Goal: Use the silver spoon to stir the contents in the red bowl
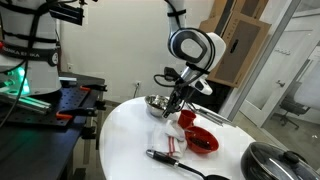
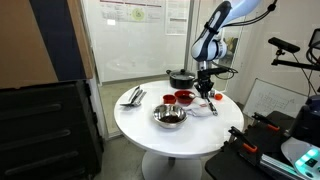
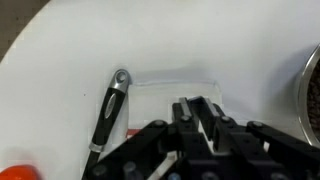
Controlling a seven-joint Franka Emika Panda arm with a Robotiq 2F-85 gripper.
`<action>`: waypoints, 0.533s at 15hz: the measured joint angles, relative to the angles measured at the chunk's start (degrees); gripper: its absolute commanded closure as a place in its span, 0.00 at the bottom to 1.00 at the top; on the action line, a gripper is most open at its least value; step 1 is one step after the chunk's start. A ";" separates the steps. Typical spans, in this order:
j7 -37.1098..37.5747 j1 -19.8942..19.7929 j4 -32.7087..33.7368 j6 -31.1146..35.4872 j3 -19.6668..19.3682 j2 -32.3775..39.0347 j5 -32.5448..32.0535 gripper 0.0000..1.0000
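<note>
My gripper hangs the silver spoon over the white cloth (image 1: 167,139), clear of the red bowl, so I should swing back over the bowl's dark contents (image 1: 200,142) before stirring.
The red bowl (image 1: 201,140) (image 2: 185,97) sits on the white round table (image 1: 130,140), with dark contents (image 1: 204,142) inside it. My gripper (image 1: 176,100) (image 2: 205,92) (image 3: 202,108) hangs above the white cloth on the table, close to the red bowl. Its jaws stand shut. In an exterior view a thin silvery piece, the silver spoon (image 1: 168,110), hangs from the fingers. In the wrist view the fingers nearly meet around a dark sliver, and the spoon's bowl is hidden.
A steel bowl (image 1: 155,103) (image 2: 169,116) and a small red cup (image 1: 186,118) (image 2: 168,99) stand near the gripper. A black-handled utensil (image 3: 108,108) (image 1: 165,156) lies beside a white cloth (image 3: 170,85). A lidded pot (image 1: 275,160) stands at the table edge.
</note>
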 measured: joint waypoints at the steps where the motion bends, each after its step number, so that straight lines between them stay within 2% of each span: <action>1: -0.25 -0.35 1.66 -3.10 0.16 0.00 0.06 0.96; 8: -1.35 -2.12 12.01 -18.25 0.52 1.48 0.71 0.96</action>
